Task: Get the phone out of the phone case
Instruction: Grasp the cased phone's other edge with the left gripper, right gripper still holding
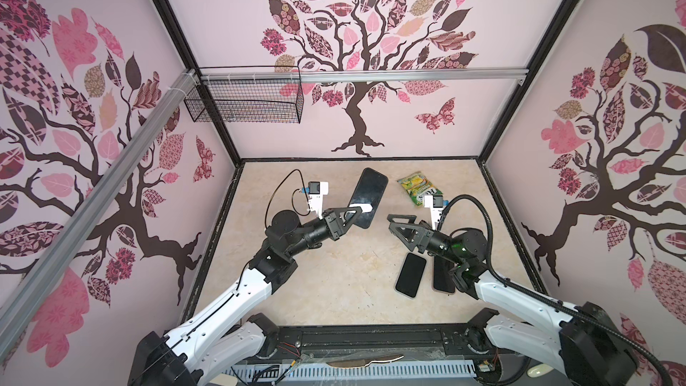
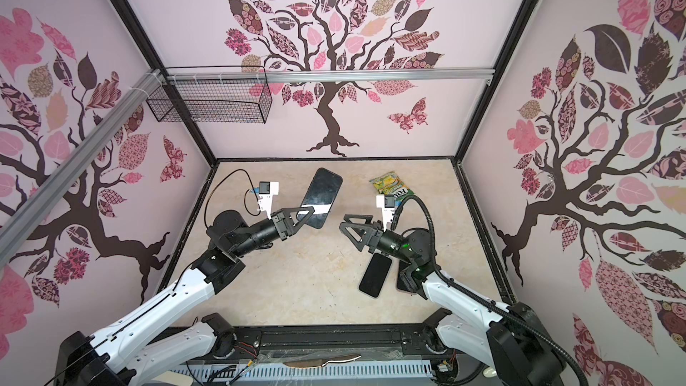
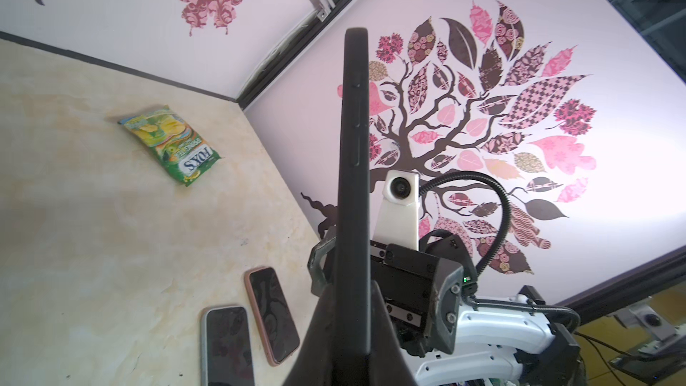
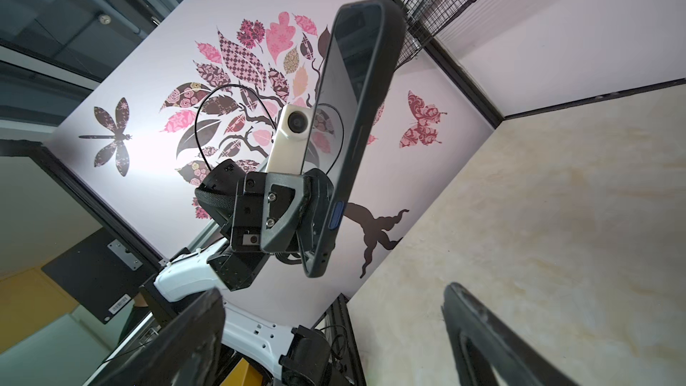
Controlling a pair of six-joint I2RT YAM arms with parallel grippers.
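My left gripper holds the phone and phone case together at one long edge (image 1: 352, 196). Next, my right gripper grips the opposite edge (image 1: 373, 213) to free my left gripper.
A phone (image 4: 334, 79) with a dark screen sits inside a black phone case (image 1: 369, 194) (image 2: 322, 194), held tilted in the air above the middle of the table. My left gripper (image 1: 362, 211) (image 2: 315, 213) is shut on the case's lower end. In the left wrist view the case (image 3: 354, 180) shows edge-on, rising from between the fingers. The right wrist view shows its black rim (image 4: 378, 68) around the screen. My right gripper (image 1: 391, 224) (image 2: 343, 222) (image 4: 334, 310) stands open, facing the case from the right, a short gap away, with nothing between its fingers.
Two other phones lie on the table under the right arm, one in a light case (image 1: 411, 274) (image 3: 226, 343) and one in a pink case (image 1: 441, 276) (image 3: 273, 313). A green snack bag (image 1: 419, 187) lies at the back right. A wire basket (image 1: 245, 98) hangs on the back wall.
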